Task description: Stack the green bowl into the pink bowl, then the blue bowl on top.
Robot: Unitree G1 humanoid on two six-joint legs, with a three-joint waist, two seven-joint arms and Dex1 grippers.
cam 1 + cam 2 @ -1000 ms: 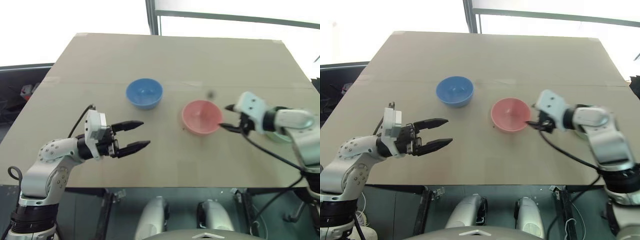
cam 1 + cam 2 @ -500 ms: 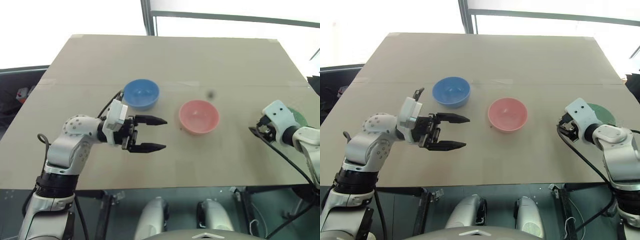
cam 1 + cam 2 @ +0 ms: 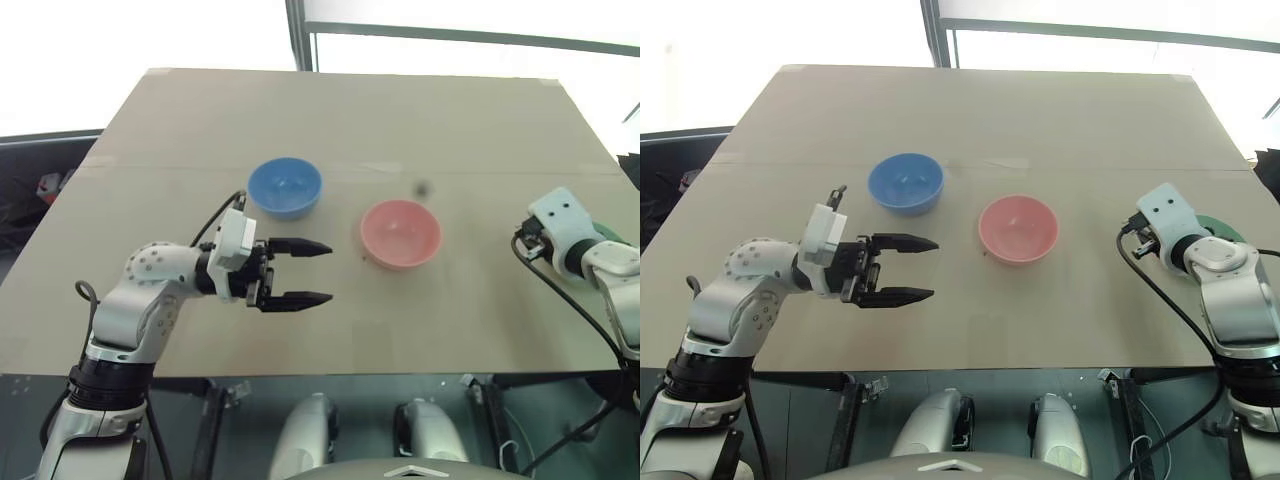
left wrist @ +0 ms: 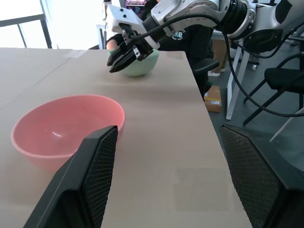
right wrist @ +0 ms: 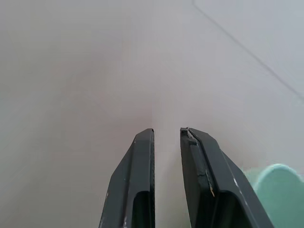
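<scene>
I should open my right gripper's nearly closed fingers, because the green bowl's rim [image 5: 278, 166] is outside them. I should then straddle the side of the green bowl's rim with them before I lift the green bowl.
The pink bowl [image 3: 400, 232] sits upright and empty at the table's middle. The blue bowl [image 3: 285, 187] stands to its left, a little farther back. Near the right edge is the green bowl [image 3: 1220, 227], half hidden behind my right wrist. My left gripper [image 3: 320, 272] hovers open and level, pointing at the pink bowl [image 4: 66, 128] from its left, with a gap between them. My right gripper [image 4: 118, 59] is beside the green bowl [image 4: 140, 64]. Its jaws stand almost together with nothing between them [image 5: 166, 130], and the green rim [image 5: 275, 190] lies off to one side.
A small dark spot [image 3: 422, 188] seen behind the pink bowl is a smudge on my left eye's lens. The table's right edge [image 4: 202, 95] drops off just past the green bowl, with a black chair [image 4: 285, 78] and a cardboard box [image 4: 213, 97] beyond it. Bare tabletop lies around the bowls.
My right hand has swung from the pink bowl's right side over to the green bowl, and its fingers have closed. The left gripper has edged toward the pink bowl, still open.
</scene>
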